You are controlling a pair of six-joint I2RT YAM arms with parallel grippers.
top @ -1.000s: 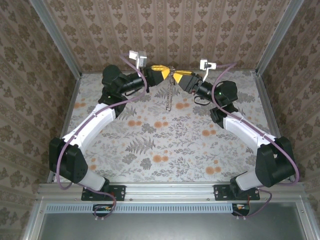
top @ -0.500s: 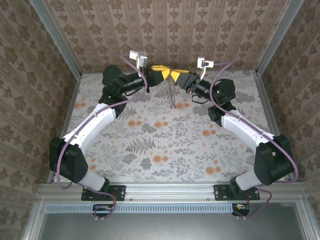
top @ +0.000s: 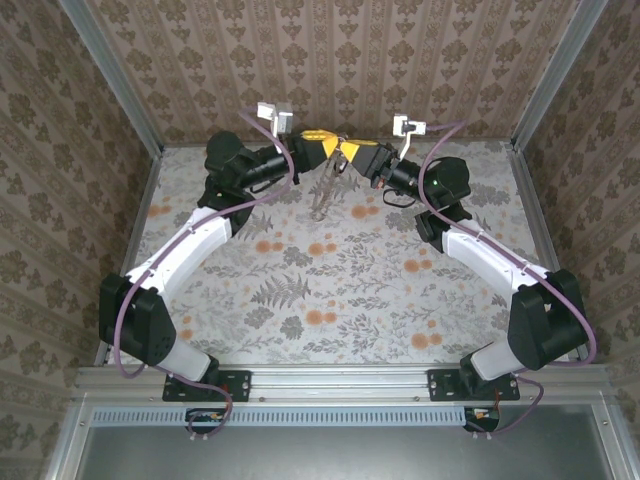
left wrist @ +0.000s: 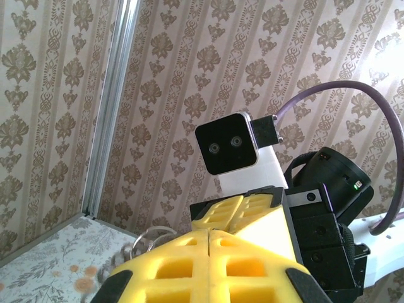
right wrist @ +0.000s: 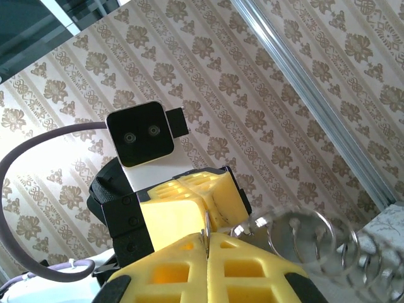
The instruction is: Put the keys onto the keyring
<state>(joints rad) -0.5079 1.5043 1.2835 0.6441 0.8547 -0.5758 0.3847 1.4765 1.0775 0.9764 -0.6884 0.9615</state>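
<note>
The left gripper's closed fingers are empty beside the keyring's edge (right wrist: 207,228), so the left gripper should back away, open and move toward the hoop at my right gripper's tips (top: 341,163).
Both grippers meet tip to tip, raised above the far middle of the table. My left gripper (top: 332,148) (left wrist: 208,232) has its yellow jaws pressed together. The keyring (left wrist: 146,243), a row of linked metal rings, shows blurred just beside its left fingertip. My right gripper (top: 347,151) (right wrist: 207,236) is shut on a thin metal edge of the keyring (right wrist: 303,243), which trails off blurred to the right. The hanging part of the keyring (top: 323,196) dangles below the fingertips and slants left. The links are blurred.
The floral tablecloth (top: 330,290) lies well below the grippers. Patterned walls and metal corner posts (top: 110,75) close in the back and sides. Purple cables (top: 270,135) loop near both wrists.
The right gripper has closed onto the thin metal at the left gripper's tip. The dangling part has swung from straight down to slanting left. The left arm has hardly moved.
</note>
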